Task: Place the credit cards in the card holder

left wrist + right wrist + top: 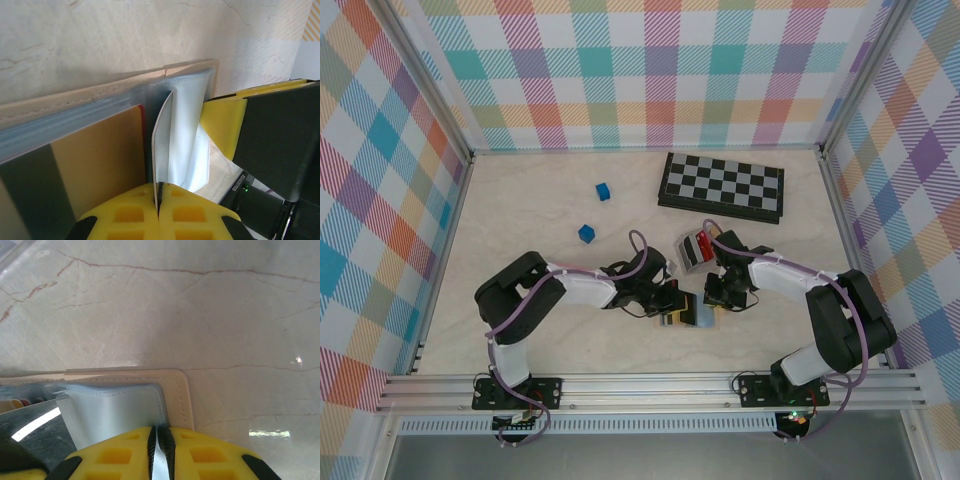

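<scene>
Next, I open my right gripper to free the clear sleeve's end (145, 412), which it is pinching where the card must slide, and then move that gripper to the holder's tan edge (181, 402).
The tan card holder (692, 318) lies open on the table between my two grippers. Its tan edge (75, 97) frames clear sleeves over a gold and dark card (100, 155) and a red card edge (143, 130). My left gripper (160, 200) (674, 304) is shut on a thin pale leaf (161, 145) standing up from the holder; I cannot tell whether it is a card or a sleeve. From the other side, my right gripper (160, 440) (713, 306) is shut on a blue-grey clear sleeve (115, 412) by the holder's tan corner (177, 390). Red credit cards (701, 244) sit in a small clear case.
The clear case (690, 252) stands just behind the grippers. A folded chessboard (722, 186) lies at the back right. Two small blue cubes (603, 190) (586, 233) sit left of centre. Plaid walls enclose the table on three sides.
</scene>
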Controlling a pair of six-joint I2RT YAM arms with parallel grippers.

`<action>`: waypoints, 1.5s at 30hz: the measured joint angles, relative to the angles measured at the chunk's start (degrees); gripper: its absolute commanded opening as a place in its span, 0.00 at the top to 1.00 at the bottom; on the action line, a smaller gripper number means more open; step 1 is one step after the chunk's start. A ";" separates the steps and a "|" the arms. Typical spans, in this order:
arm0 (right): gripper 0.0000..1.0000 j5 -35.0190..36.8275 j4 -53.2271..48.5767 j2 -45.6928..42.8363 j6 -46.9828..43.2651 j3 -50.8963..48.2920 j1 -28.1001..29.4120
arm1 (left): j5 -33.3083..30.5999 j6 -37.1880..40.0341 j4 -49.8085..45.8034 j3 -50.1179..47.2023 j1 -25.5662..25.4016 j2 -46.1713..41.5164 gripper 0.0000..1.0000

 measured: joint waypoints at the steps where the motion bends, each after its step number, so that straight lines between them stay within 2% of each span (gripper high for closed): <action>1: 0.83 0.00 -0.02 0.02 -0.02 0.04 0.00 | 0.11 -0.09 0.17 0.00 0.00 0.15 1.00; 9: 0.82 0.00 -0.17 0.09 0.00 0.13 0.00 | 1.03 -0.35 0.72 1.46 -0.11 1.55 0.99; 14: 0.80 0.02 -0.13 -0.39 0.04 0.02 0.00 | 1.27 0.15 -0.90 3.48 -0.76 2.47 0.91; 20: 0.76 -0.07 0.09 -0.96 0.24 0.04 0.00 | -1.57 2.49 -6.03 5.14 -1.38 2.32 0.81; 23: 0.76 0.07 0.26 -1.38 0.24 -0.13 0.00 | -3.69 3.15 -8.94 5.27 -1.88 1.01 0.81; 28: 0.79 0.00 0.74 -1.68 0.22 -0.61 0.00 | -4.98 4.35 -11.72 5.25 -1.95 -0.61 0.98; 31: 0.80 -0.20 0.81 -1.68 0.22 -0.72 -0.07 | -4.66 4.48 -11.63 5.51 -1.95 -0.90 1.00; 41: 0.79 -0.57 0.98 -1.73 0.28 -0.87 -0.15 | -2.49 4.44 -10.45 7.65 -1.99 2.25 0.99; 45: 0.77 -0.59 1.05 -1.95 0.85 -0.87 -0.15 | -1.42 4.24 -9.55 8.22 -1.99 3.21 0.94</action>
